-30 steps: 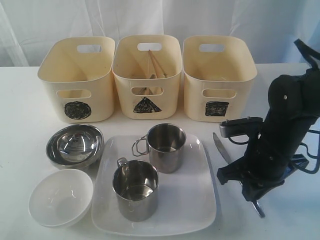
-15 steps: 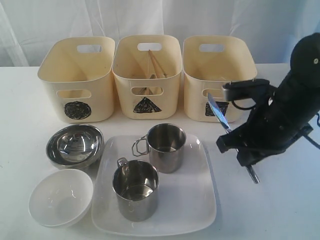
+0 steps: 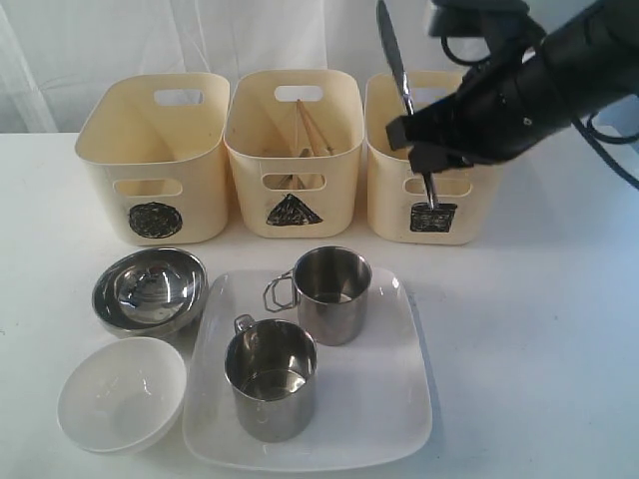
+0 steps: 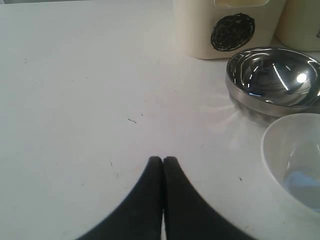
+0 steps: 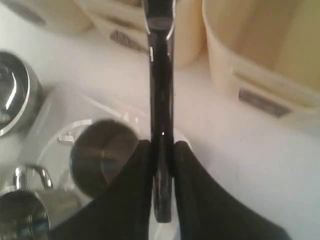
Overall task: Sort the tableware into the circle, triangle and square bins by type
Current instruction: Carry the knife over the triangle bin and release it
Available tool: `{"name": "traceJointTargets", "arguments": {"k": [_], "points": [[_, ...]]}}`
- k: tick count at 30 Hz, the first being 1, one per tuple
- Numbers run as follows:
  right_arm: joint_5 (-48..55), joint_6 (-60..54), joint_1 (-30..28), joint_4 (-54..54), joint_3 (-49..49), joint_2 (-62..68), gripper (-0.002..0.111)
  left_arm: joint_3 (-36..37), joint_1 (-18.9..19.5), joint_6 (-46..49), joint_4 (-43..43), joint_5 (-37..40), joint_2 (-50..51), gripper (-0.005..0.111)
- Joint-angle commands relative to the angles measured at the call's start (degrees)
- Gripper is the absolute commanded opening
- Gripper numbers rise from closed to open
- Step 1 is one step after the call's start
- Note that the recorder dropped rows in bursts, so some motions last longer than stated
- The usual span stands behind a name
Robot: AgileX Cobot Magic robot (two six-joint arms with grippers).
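Observation:
My right gripper holds the knife upright and chopsticks are in the triangle bin (image 3: 315, 131), so I should continue over the triangle bin's opening (image 3: 290, 122) and release the knife there.
My right gripper (image 3: 419, 130) is shut on a steel knife (image 3: 391, 45), held nearly upright in the air at the front of the square bin (image 3: 389, 195), blade up. In the right wrist view the knife (image 5: 161, 75) runs straight out from between the gripper (image 5: 162, 145) fingers. The triangle bin (image 3: 293, 150) holds wooden chopsticks (image 3: 315, 128). Two steel mugs (image 3: 331, 294) (image 3: 271, 377) stand on the white square plate (image 3: 369, 399). A steel bowl (image 3: 150, 291) and a small white bowl (image 3: 122, 394) sit to its left. My left gripper (image 4: 163, 160) is shut, empty, over bare table.
The circle bin (image 3: 155, 160) stands at the left of the row. A white curtain hangs behind the bins. The right arm's cable trails over the table's right side. The steel bowl (image 4: 272, 82) and white bowl (image 4: 295, 160) lie near my left gripper.
The right arm rose from low over the table at the right and swung up and left, carrying the knife to the square bin's height. The tableware and bins have not moved.

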Motion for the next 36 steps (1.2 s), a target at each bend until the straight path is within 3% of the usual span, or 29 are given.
{"name": "traceJointTargets", "arguments": {"k": [1,10,17,21,30,36], "points": [[-9.16,-4.99,-0.53,6.45,-4.17,5.22,0.000,0.24,0.12,-0.19,-0.06,-0.12,-0.29,0.000],[-18.23,-22.72,2.85,23.11,-14.42,18.85,0.000,0.24,0.12,-0.19,-0.06,-0.12,-0.29,0.000],[-23.60,-24.57,4.49,24.73,-21.77,27.42,0.000,0.24,0.12,-0.19,-0.06,-0.12,-0.29,0.000],[-21.75,-25.53,4.49,24.72,-24.59,29.89,0.001,0.24,0.12,-0.19,-0.06,-0.12,-0.29,0.000],[-22.13,-25.66,4.49,24.85,-25.55,30.87,0.033,0.24,0.12,-0.19,-0.06,-0.12,-0.29,0.000],[-20.95,-24.85,4.49,24.85,-25.64,29.37,0.035,0.24,0.12,-0.19,-0.06,-0.12,-0.29,0.000]]}}
